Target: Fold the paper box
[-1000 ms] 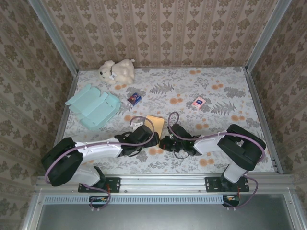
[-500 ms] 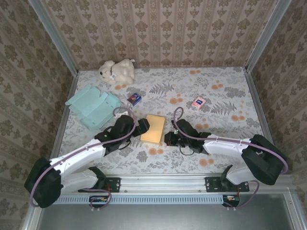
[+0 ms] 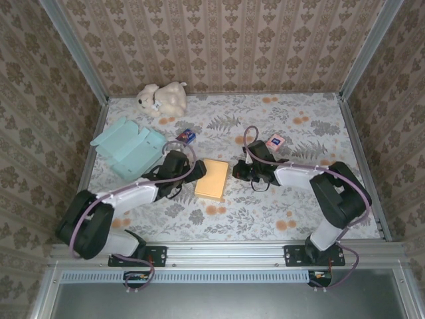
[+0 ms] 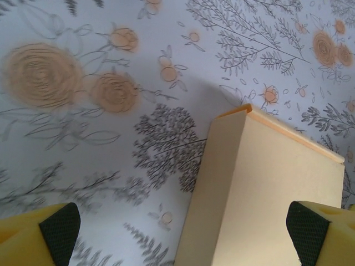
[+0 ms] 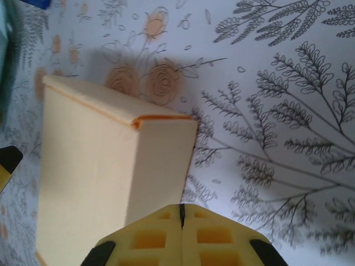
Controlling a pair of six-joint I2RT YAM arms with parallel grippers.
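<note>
My grippers should turn the closed tan box (image 3: 213,178) and move it toward the pink box before they fold the teal box, because the tan box fills the middle.
A folded tan paper box (image 3: 212,179) lies flat and closed in the middle of the table. My left gripper (image 3: 197,171) is at its left edge; in the left wrist view it (image 4: 183,238) is open wide, with one black pad (image 4: 58,230) over the cloth and the other (image 4: 308,233) over the box top (image 4: 266,183). My right gripper (image 3: 238,171) is at the box's right side. In the right wrist view it (image 5: 182,213) is shut with nothing between its fingers, its tip right at the box's side wall (image 5: 161,160).
An unfolded teal box (image 3: 129,146) lies at the left, with a plush bear (image 3: 161,98) behind it. A small blue box (image 3: 186,137) and a small pink box (image 3: 275,141) sit further back. Patterned walls enclose the table.
The box has gone from propped up between the grippers to lying flat. Both arms have shifted away from the near edge and now flank the box's far half.
</note>
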